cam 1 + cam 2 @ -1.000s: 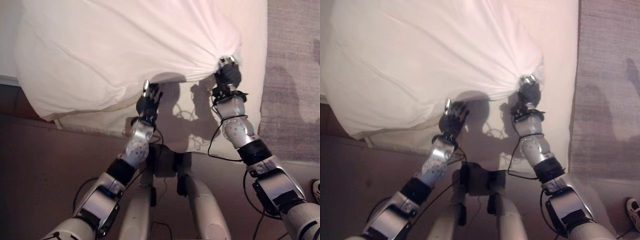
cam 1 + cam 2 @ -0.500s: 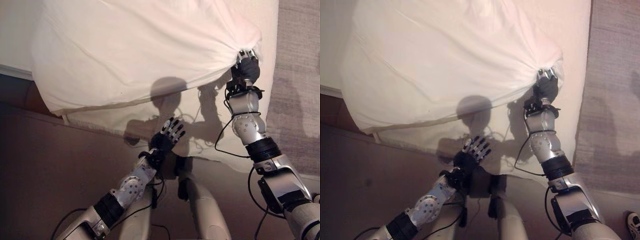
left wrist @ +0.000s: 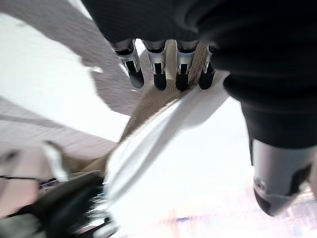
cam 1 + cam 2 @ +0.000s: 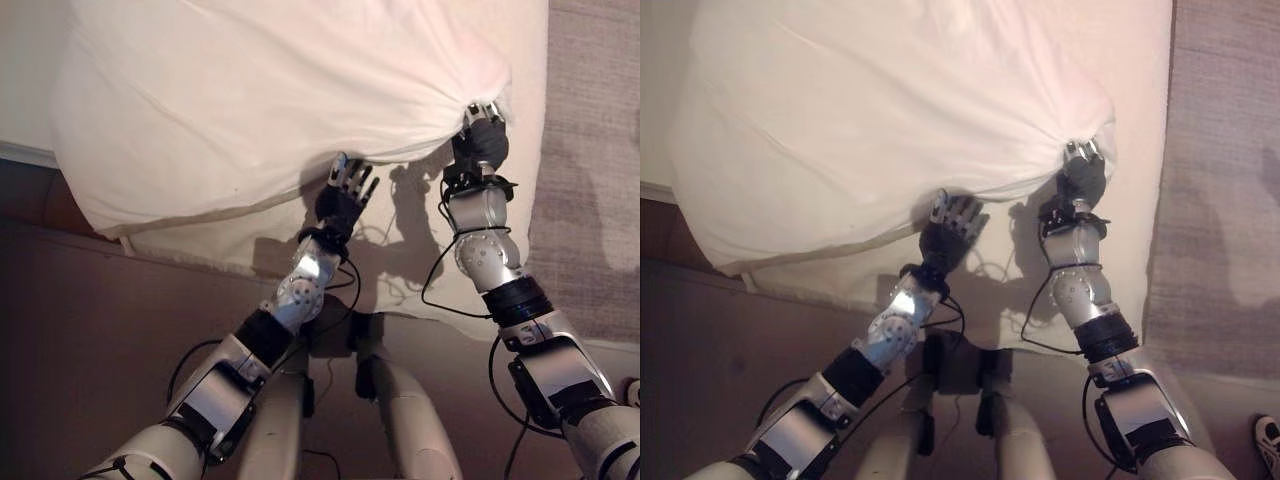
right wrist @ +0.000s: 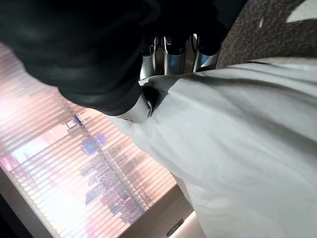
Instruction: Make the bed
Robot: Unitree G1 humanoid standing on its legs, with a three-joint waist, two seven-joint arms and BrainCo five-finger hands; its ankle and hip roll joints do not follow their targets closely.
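The white duvet [image 4: 250, 105] has loose creases [image 4: 425, 115] running across it, so I expect the duvet to become smooth and hang over the bed's edge when I pull its corners.
A white duvet [image 4: 260, 90] hangs bunched and lifted over the bed's cream sheet [image 4: 400, 270]. My right hand [image 4: 482, 140] is shut on the duvet's gathered corner near the bed's right side, and in the right wrist view its fingers [image 5: 171, 57] curl into the white cloth [image 5: 247, 129]. My left hand [image 4: 342, 200] is open just under the duvet's lower edge, at the middle. Its straight fingers [image 3: 158, 69] point at the white cloth's hem [image 3: 163, 148] and hold nothing.
Grey carpet [image 4: 595, 150] runs along the bed's right side. Brown floor [image 4: 90, 320] lies in front of the bed and to its left. A shoe [image 4: 1268, 418] shows at the lower right corner.
My left hand, down near the bed's front edge half a second ago, has come back up to the duvet's lower edge. The right hand still holds the corner.
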